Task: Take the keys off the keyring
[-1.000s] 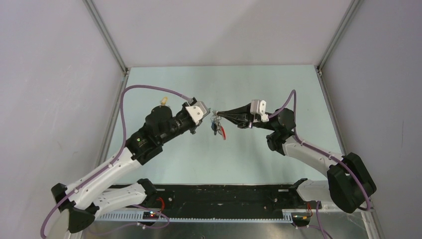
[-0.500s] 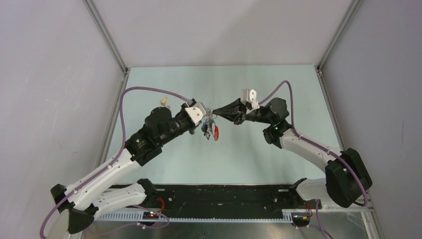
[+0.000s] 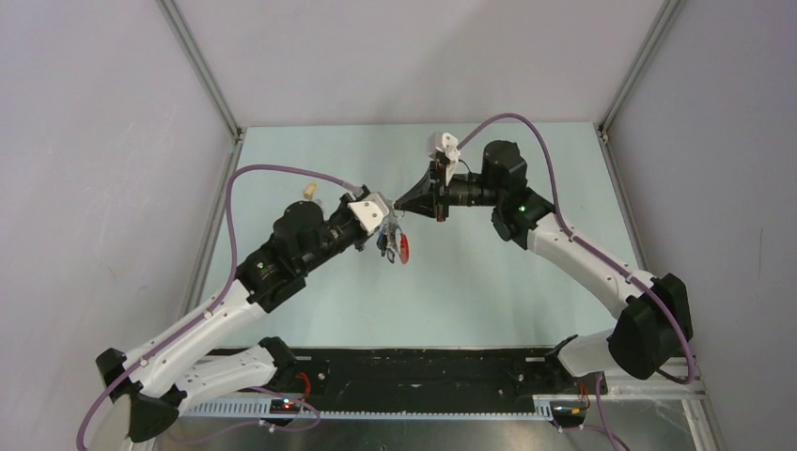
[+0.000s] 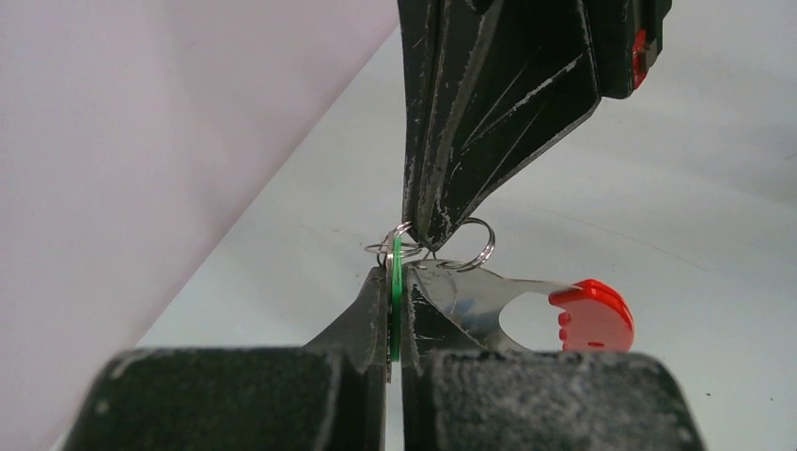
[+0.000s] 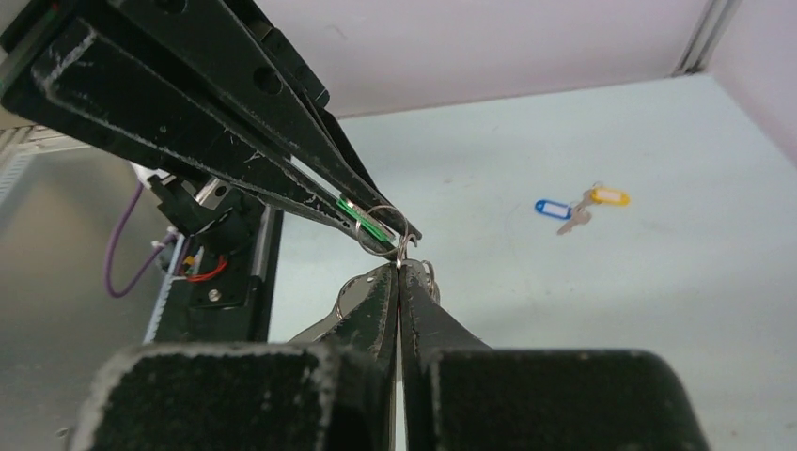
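Observation:
My right gripper should open, because it is pinching where the silver rings meet (image 5: 402, 250). Then it should let my left gripper turn the green tag (image 5: 367, 219), and after that it should take the ring hanging below.
My left gripper (image 4: 397, 272) is shut on the green tag (image 4: 396, 303) of one of the keys, held above the table. The keyring (image 4: 526, 299), a silver piece with a bright red curved band (image 4: 592, 318) and thin silver rings (image 4: 475, 250), hangs to its right. My right gripper (image 5: 399, 266) comes in from the right, shut on a thin silver ring (image 5: 402, 246) of the keyring, tip to tip with the left gripper. From above, the left gripper (image 3: 386, 224) and the right gripper (image 3: 402, 203) meet over the bunch (image 3: 397, 244).
Two loose keys lie on the table, one with a blue tag (image 5: 553, 208) and one with a yellow tag (image 5: 609, 196); from above the yellow tag (image 3: 308, 191) shows beyond my left arm. The enclosure walls rise on three sides.
My right arm has swung toward the far side and turned, its gripper moving left. The bunch has shifted slightly left, and the left gripper has hardly moved. Both grips have held.

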Controlling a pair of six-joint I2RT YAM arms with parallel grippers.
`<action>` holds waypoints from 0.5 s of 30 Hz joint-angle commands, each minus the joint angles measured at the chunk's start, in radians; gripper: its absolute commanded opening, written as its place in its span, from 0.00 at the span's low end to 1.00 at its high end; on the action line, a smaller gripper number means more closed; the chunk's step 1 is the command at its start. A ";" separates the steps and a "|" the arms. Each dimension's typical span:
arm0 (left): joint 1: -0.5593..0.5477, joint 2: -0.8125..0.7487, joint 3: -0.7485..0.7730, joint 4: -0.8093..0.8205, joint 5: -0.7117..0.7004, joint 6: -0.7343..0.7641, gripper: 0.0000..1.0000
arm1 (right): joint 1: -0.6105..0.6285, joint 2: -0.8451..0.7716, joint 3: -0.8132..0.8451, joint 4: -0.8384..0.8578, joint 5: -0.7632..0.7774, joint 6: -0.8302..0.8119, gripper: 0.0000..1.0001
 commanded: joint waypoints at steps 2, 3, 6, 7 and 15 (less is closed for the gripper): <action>-0.006 -0.011 0.003 0.060 0.036 0.014 0.00 | 0.030 0.057 0.152 -0.367 -0.010 -0.080 0.00; -0.006 -0.009 0.003 0.059 0.037 0.014 0.00 | 0.036 0.075 0.185 -0.390 -0.018 -0.086 0.00; -0.008 -0.007 0.001 0.059 0.041 0.017 0.00 | 0.040 0.111 0.240 -0.506 -0.045 -0.115 0.00; -0.008 -0.005 0.001 0.059 0.043 0.017 0.00 | 0.043 0.125 0.259 -0.540 -0.048 -0.124 0.00; -0.007 -0.006 -0.005 0.061 0.060 0.037 0.00 | 0.023 0.098 0.245 -0.492 -0.073 -0.126 0.33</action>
